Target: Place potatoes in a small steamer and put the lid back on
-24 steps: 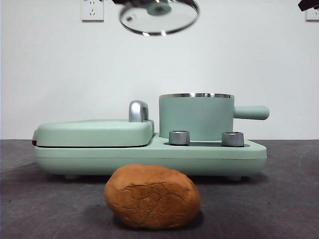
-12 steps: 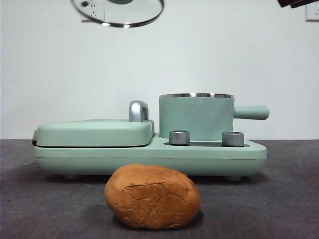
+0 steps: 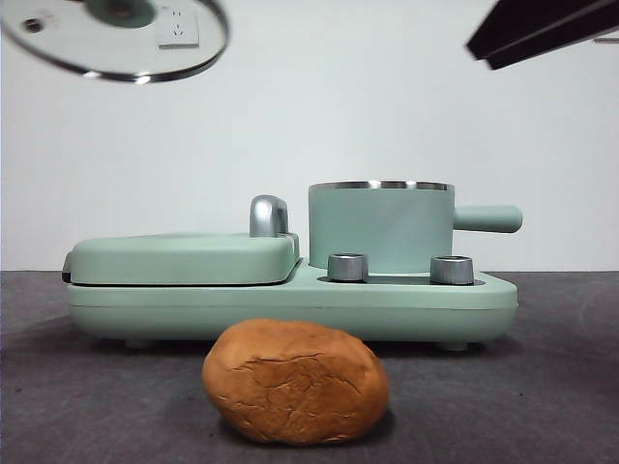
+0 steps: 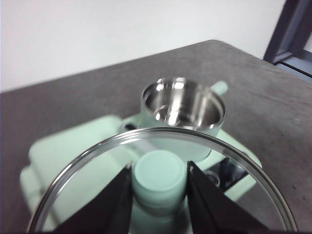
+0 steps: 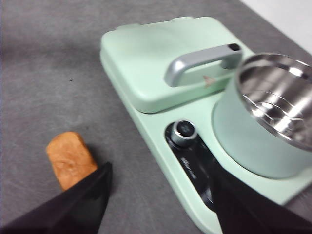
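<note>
My gripper will lower the orange-brown potato [image 3: 296, 382] into the pot, and the potato will then lie fully below the pot's rim, because the pot's deep, wide body [image 3: 380, 229] is bigger than the potato.
The orange-brown potato [image 3: 296, 382] [image 5: 71, 159] lies on the dark table in front of the appliance. The small steamer [image 3: 381, 225] [image 4: 182, 108] [image 5: 267, 119] stands uncovered on the appliance's right side, its steel inside bare. My left gripper [image 4: 159, 181] is shut on the mint-green knob [image 4: 160, 175] of the glass lid [image 3: 114, 39], which hangs tilted high at the upper left, away from the steamer. My right gripper [image 5: 158, 195] is open above the table between the potato and the appliance; it shows as a dark tip [image 3: 542, 29] at the top right.
The mint-green appliance base [image 3: 290, 300] carries a flat griddle cover [image 3: 184, 256] [image 5: 165, 63] with a chrome handle [image 3: 269, 215] and two steel dials [image 3: 348, 267] [image 3: 452, 270]. The steamer's side handle [image 3: 488, 218] points right. A wall stands behind.
The left gripper has carried the lid leftward, from above the steamer to the upper left. The right arm has come further into the top right corner. Potato and steamer have not moved.
</note>
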